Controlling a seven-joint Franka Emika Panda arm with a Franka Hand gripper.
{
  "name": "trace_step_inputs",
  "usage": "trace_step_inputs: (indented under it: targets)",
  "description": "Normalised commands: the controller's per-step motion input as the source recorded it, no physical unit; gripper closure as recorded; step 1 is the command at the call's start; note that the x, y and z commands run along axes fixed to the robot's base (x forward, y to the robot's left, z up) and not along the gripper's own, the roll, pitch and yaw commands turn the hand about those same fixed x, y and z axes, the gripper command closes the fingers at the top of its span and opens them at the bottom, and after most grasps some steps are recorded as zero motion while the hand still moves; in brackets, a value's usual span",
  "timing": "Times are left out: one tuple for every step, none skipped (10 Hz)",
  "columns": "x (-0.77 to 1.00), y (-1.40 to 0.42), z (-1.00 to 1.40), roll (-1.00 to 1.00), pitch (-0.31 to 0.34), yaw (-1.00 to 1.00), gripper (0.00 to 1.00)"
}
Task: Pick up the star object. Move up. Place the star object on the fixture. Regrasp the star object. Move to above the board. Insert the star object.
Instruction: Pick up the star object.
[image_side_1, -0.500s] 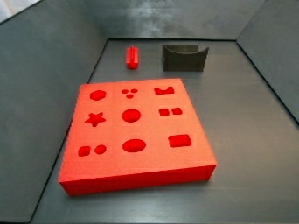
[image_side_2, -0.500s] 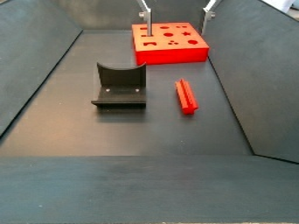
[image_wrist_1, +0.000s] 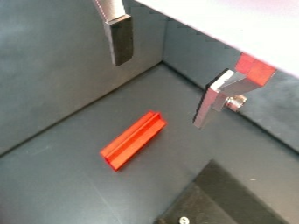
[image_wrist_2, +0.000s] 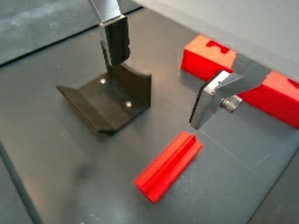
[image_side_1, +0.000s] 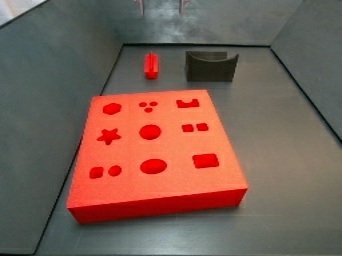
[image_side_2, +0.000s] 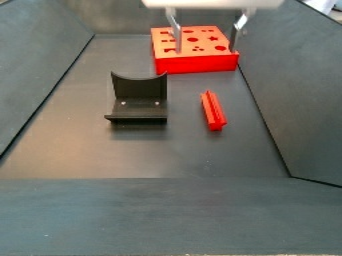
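My gripper is going to place the star object (image_side_1: 151, 66), which will lie cradled, end toward the board, in the curved dip of the fixture's top (image_side_1: 211, 59).
The star object (image_side_2: 213, 109) is a long red bar lying flat on the dark floor, also seen in a side view (image_side_1: 152, 65) and in both wrist views (image_wrist_1: 135, 140) (image_wrist_2: 170, 164). My gripper (image_side_2: 206, 22) is open and empty, high above the star object. Its fingertips just show in a side view (image_side_1: 162, 8). In both wrist views the gripper (image_wrist_1: 163, 74) (image_wrist_2: 162, 74) has nothing between the fingers (image_wrist_1: 121, 39). The fixture (image_side_2: 136, 97) stands beside the star object, apart from it.
The red board (image_side_1: 158, 150) carries several shaped holes, one of them a star. The fixture also shows in a side view (image_side_1: 211, 64) and a wrist view (image_wrist_2: 107, 98). Grey walls enclose the floor on all sides.
The gripper has come lower: its fingertips now show at the top of one side view and hang further down in the other. The star object has not moved.
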Motion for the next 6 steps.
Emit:
trace_step_inputs:
  targets:
    - [-0.08,-0.27,-1.00,0.11,-0.079,0.22,0.00]
    - [-0.07,-0.26,-1.00,0.12,-0.050,0.19,0.00]
    - [0.00,-0.21,-1.00,0.09,-0.036,0.19,0.00]
    - [0.00,-0.20,-1.00,0.08,-0.031,0.16,0.00]
    - [0.00,-0.19,-1.00,0.08,-0.021,0.13,0.00]
    - [0.00,-0.16,-1.00,0.08,-0.020,0.12,0.00]
